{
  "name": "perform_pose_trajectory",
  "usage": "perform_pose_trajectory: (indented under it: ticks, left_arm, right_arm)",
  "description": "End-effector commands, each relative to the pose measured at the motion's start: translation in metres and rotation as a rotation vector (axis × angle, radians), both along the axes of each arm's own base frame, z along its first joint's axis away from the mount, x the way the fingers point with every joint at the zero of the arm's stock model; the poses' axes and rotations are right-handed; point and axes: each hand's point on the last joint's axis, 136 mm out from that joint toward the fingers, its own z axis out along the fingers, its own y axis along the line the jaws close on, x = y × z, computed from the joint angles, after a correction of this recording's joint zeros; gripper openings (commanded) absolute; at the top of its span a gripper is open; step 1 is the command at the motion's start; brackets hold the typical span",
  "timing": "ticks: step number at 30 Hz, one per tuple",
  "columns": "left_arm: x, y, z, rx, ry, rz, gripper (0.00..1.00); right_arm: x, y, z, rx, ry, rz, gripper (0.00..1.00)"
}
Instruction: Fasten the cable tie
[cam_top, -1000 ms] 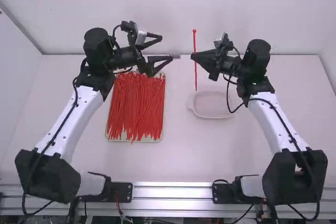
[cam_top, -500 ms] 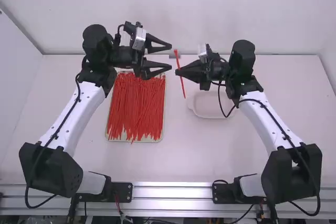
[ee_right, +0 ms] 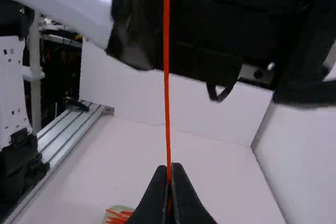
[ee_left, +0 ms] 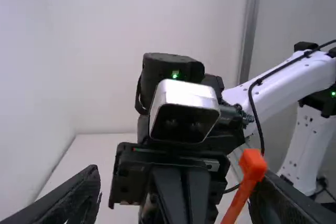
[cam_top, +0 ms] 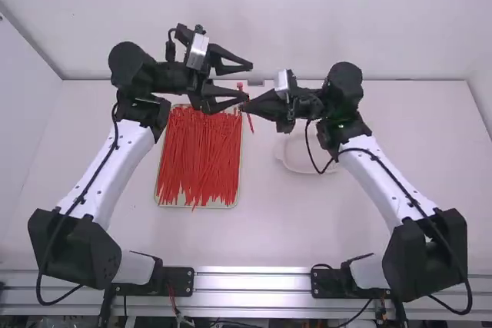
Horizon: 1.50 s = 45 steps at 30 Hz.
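Observation:
The cable tie (cam_top: 250,122) will curve into a loop when the robot pulls the cable tie's tail through, because the strap (ee_left: 238,202) below the square head is thin.
My right gripper (cam_top: 247,105) is shut on a single red cable tie (cam_top: 244,104), holding it up in the air just right of the tray's far corner. In the right wrist view the tie (ee_right: 167,77) runs straight away from my right gripper (ee_right: 169,182). My left gripper (cam_top: 244,81) is open, its two fingers spread on either side of the tie's head end. In the left wrist view the tie's square head (ee_left: 253,163) sits between the left fingers (ee_left: 73,198), with the right gripper's camera block behind it.
A tray (cam_top: 161,199) heaped with dozens of red cable ties (cam_top: 200,155) lies under the left arm. A shallow clear dish (cam_top: 304,156) sits on the white table under the right arm. The table's front half is bare.
The right gripper has carried the tie leftward and tilted it toward the left gripper. The left gripper has risen slightly and now has the tie's head between its open fingers.

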Motion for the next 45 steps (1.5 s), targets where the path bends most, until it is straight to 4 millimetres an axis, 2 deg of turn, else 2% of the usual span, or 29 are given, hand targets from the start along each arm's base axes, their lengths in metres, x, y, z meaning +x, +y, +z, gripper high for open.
perform_pose_trajectory:
  ticks: [1,5,12,16,17,18,21,24,37,40,45]
  left_arm:
    - [-0.009,0.001,0.013,0.002,-0.011,-0.017,0.72]
    - [-0.01,0.001,0.016,-0.002,-0.017,-0.016,0.72]
    - [-0.02,0.003,0.029,-0.021,-0.053,-0.025,0.67]
    - [-0.015,0.003,0.036,-0.052,-0.03,0.007,0.58]
    - [-0.013,0.003,0.036,-0.057,-0.015,0.015,0.55]
    - [-0.009,0.003,0.036,-0.063,0.009,0.029,0.47]
    - [-0.007,0.003,0.035,-0.063,0.016,0.032,0.39]
    - [-0.007,0.003,0.036,-0.07,0.011,0.039,0.37]
    - [-0.001,0.004,0.041,-0.096,0.018,0.071,0.18]
    - [-0.001,0.004,0.041,-0.096,0.018,0.07,0.03]
    - [-0.001,0.004,0.041,-0.096,0.022,0.071,0.02]
  right_arm:
    - [0.008,0.001,0.021,0.031,0.078,-0.05,0.0]
    - [0.019,-0.007,0.033,0.065,0.163,-0.1,0.0]
    - [0.023,-0.013,0.026,0.045,0.219,-0.108,0.0]
    - [0.019,-0.008,0.025,0.04,0.22,-0.091,0.0]
    - [0.018,-0.007,0.025,0.04,0.219,-0.089,0.0]
    - [0.018,-0.005,0.026,0.042,0.219,-0.089,0.0]
    - [0.016,-0.004,0.025,0.04,0.206,-0.082,0.0]
    - [0.017,-0.005,0.025,0.04,0.206,-0.084,0.0]
    - [0.016,-0.005,0.025,0.038,0.205,-0.078,0.0]
    - [0.016,-0.005,0.025,0.038,0.205,-0.077,0.0]
    - [0.016,-0.005,0.025,0.038,0.204,-0.077,0.0]
